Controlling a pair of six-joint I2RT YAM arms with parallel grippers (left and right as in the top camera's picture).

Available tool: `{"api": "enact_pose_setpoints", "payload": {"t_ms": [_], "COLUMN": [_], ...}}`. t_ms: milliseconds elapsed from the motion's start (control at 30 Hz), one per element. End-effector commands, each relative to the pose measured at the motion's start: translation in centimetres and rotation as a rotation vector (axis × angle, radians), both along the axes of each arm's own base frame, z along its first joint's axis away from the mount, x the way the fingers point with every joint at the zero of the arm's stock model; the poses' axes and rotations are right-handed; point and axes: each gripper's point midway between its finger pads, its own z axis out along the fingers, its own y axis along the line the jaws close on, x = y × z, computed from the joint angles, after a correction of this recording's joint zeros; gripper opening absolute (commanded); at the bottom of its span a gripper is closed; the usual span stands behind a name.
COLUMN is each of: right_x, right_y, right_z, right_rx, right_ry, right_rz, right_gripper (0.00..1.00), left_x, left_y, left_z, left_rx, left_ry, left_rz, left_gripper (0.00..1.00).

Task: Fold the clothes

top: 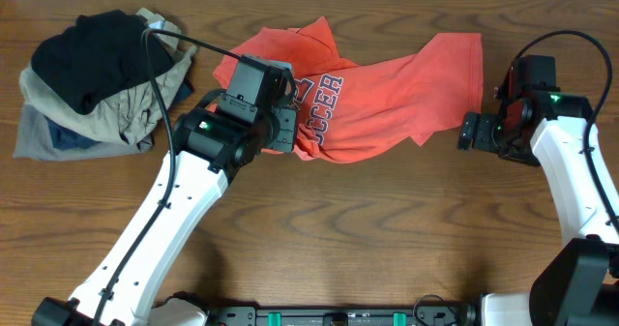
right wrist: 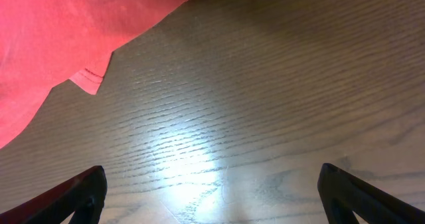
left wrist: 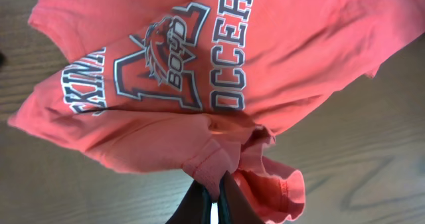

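The shirt bunches (left wrist: 216, 143) up below the lettering. My left gripper should put this part down toward the front, then pull the edge (left wrist: 24, 119) closest to the clothes pile straight.
The clothes, a red-orange T-shirt (top: 387, 94), lie crumpled across the middle of the table with navy-and-white lettering (left wrist: 172, 71) facing up. My left gripper (left wrist: 216, 194) is shut on a pinch of the shirt's hemmed edge, at the shirt's left side in the overhead view (top: 282, 131). My right gripper (right wrist: 212, 194) stands open over bare wood, just right of the shirt's edge (right wrist: 86, 81), with nothing between its fingers. From above the right gripper (top: 476, 133) sits beside the shirt's bottom hem.
A pile of other clothes, a black garment (top: 92, 55) on khaki, grey and blue ones (top: 77, 123), lies at the back left. A black cable (top: 193, 45) runs from the left arm over that pile. The wooden table (top: 387, 229) is bare in front.
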Motion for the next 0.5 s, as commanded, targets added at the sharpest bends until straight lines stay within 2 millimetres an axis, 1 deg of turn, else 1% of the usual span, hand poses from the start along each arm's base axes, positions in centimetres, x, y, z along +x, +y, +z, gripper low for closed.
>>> {"api": "enact_pose_setpoints", "payload": {"t_ms": [0,67,100,200,267,333,400,467], "right_x": [0.0,0.0,0.0,0.0,0.0,0.0,0.0,0.0], "right_y": [-0.2,-0.2,-0.2,-0.2,-0.2,-0.2,-0.2,-0.2], "right_z": [-0.1,-0.1,-0.1,-0.1,-0.1,-0.1,-0.1,-0.1], "right_rx": [-0.002,-0.002,-0.002,-0.002,-0.002,-0.002,-0.002,-0.002], "right_ry": [0.003,0.004,0.004,0.004,0.003,0.003,0.004,0.004], "right_rz": [0.004,0.005,0.004,0.005,0.004,0.004,0.004,0.004], "right_gripper": [0.99,0.99,0.99,0.99,0.99,0.99,0.99,0.99], "left_x": [-0.9,-2.3,-3.1,-4.7,-5.3,-5.4,-5.2,-4.7], "left_y": [0.5,1.4,2.5,7.2,10.4,13.0,14.5,14.7], "left_z": [0.9,0.7,0.6,0.8,1.7,3.1,4.4,5.5], "left_rx": [0.043,0.093,0.138,0.320,0.426,0.501,0.532,0.511], "left_ry": [-0.020,0.009,0.027,0.055,0.040,-0.009,-0.063,-0.118], "left_rz": [-0.065,-0.109,-0.111,-0.019,0.059,0.143,0.203,0.229], "left_gripper": [0.06,0.06,0.06,0.06,0.06,0.06,0.06,0.06]}}
